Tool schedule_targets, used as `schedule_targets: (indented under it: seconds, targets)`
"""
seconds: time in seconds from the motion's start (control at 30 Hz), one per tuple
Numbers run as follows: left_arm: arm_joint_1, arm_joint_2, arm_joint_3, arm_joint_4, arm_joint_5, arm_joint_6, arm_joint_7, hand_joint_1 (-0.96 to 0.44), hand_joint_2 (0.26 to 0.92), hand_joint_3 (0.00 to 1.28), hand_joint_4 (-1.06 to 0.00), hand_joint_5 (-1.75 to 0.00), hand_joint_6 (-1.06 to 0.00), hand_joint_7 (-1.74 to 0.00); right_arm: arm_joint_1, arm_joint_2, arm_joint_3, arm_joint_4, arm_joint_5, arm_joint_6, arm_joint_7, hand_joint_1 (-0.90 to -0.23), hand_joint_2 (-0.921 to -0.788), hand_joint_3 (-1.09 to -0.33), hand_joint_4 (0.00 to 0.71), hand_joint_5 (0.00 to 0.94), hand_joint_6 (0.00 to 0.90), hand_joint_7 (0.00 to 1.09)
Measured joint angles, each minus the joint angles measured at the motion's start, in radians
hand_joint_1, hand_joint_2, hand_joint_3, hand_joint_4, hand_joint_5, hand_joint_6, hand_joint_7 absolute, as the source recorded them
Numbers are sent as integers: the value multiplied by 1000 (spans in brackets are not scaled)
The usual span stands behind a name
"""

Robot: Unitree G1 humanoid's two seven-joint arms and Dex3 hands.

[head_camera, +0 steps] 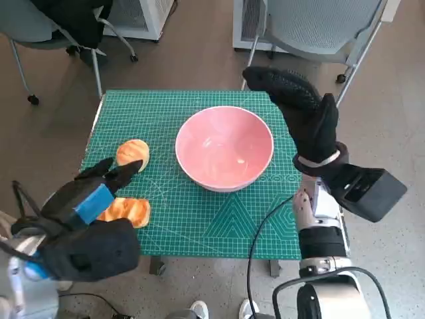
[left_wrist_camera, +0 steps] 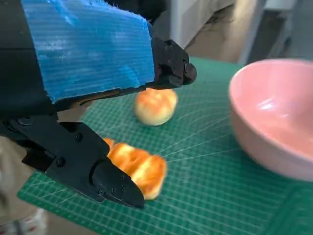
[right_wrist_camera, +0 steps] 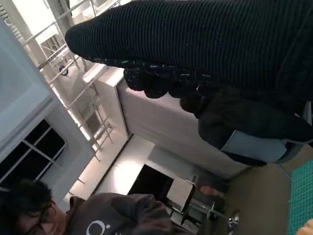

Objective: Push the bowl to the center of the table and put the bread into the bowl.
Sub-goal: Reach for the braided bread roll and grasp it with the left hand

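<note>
The pink bowl's inside (head_camera: 219, 149) curves downward, so the golden bread piece (head_camera: 130, 212) will roll over onto another side when I drop it in.
A pink bowl (head_camera: 224, 147) stands near the middle of the green cutting mat (head_camera: 199, 219), also seen as the pink bowl (left_wrist_camera: 274, 112) in the left wrist view. Two pieces of bread lie on the mat's left side: a round bun (head_camera: 133, 153) (left_wrist_camera: 155, 105) and a flatter golden piece (head_camera: 127, 211) (left_wrist_camera: 139, 166). My left hand (head_camera: 89, 196) hovers over the flatter piece with fingers spread apart, holding nothing. My right hand (head_camera: 299, 106) is raised beside the bowl's right rim, fingers extended, empty.
Chairs on castors stand behind the table at the far left (head_camera: 53, 33) and far right (head_camera: 319, 26). A pair of shoes (head_camera: 222, 309) shows at the table's near edge. A person (right_wrist_camera: 73, 210) appears in the right wrist view.
</note>
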Motion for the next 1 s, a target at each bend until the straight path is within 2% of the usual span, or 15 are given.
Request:
schedule_targets:
  seconds: [1.0]
  targets:
    - [-24,-46,-62,123,111,17,-47,-202,681,4,-126,0,-307,-3,0,-4,-5,-5,1,13,10,-694,-921,-824,63,1,-1,274]
